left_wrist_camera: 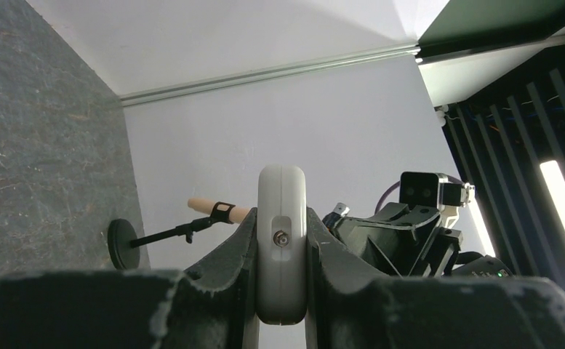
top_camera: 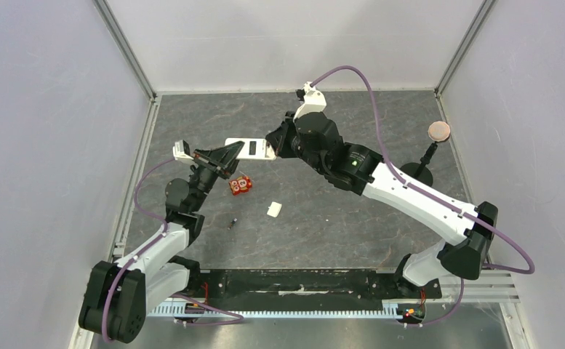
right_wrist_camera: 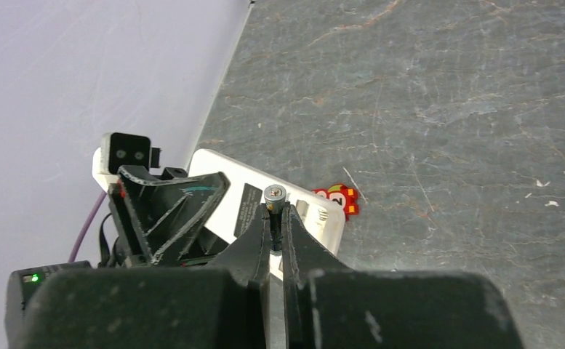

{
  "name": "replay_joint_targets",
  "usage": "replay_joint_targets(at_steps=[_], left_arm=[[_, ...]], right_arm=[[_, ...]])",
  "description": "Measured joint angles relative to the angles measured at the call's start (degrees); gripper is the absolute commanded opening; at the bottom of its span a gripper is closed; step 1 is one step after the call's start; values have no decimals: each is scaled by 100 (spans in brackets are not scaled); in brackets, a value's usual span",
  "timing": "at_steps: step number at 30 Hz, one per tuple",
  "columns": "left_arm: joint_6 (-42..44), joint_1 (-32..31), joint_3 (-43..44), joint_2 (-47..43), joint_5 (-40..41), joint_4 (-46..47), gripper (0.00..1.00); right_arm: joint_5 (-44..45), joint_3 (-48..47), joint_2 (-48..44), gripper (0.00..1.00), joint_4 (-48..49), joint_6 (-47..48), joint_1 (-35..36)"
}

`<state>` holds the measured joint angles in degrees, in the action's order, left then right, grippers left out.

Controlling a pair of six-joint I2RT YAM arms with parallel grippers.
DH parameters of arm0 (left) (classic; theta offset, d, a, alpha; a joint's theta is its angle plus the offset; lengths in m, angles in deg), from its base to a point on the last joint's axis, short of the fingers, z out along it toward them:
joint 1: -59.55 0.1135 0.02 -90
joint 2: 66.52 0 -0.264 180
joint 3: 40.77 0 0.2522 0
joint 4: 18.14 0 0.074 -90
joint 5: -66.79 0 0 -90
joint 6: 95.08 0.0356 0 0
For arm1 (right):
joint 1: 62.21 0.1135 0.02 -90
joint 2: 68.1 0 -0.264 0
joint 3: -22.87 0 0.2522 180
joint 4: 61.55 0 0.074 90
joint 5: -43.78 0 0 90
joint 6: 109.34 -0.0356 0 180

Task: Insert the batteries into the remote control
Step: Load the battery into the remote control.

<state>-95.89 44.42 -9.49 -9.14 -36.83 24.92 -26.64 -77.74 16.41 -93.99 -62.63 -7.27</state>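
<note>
Next, my right gripper opens, turns and pushes the battery in from the remote's loose end (right_wrist_camera: 334, 225), because the battery's silver end (right_wrist_camera: 275, 193) pokes up out of the remote's compartment.
The remote control (top_camera: 250, 148) is a slim white bar, back side up with a dark label, held above the table. My left gripper (top_camera: 227, 155) is shut on its left end. The left wrist view shows the remote end-on (left_wrist_camera: 281, 211) clamped between both fingers (left_wrist_camera: 239, 247). My right gripper (top_camera: 272, 143) is at the remote's right end. In the right wrist view it (right_wrist_camera: 274, 217) is shut on a slim battery (right_wrist_camera: 274, 193) with a silver tip, over the remote's (right_wrist_camera: 217, 182) open compartment (right_wrist_camera: 315, 213), where a spring shows.
A red cartoon-like figure (top_camera: 240, 185) lies on the grey table below the remote and shows in the right wrist view (right_wrist_camera: 337, 198). A small loose white cover piece (top_camera: 273, 209) and a tiny dark object (top_camera: 233, 219) lie nearer. A round-based stand (top_camera: 430, 149) is at the right.
</note>
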Motion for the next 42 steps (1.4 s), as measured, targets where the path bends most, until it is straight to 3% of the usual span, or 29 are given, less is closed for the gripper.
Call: replay_joint_targets(at_steps=[34,42], left_arm=[[-39,-4,0,74,151,378,2],[-42,-4,-2,74,219,380,2]], right_arm=[[345,-525,490,0,-634,153,195],[345,-951,719,11,-1073,-37,186]])
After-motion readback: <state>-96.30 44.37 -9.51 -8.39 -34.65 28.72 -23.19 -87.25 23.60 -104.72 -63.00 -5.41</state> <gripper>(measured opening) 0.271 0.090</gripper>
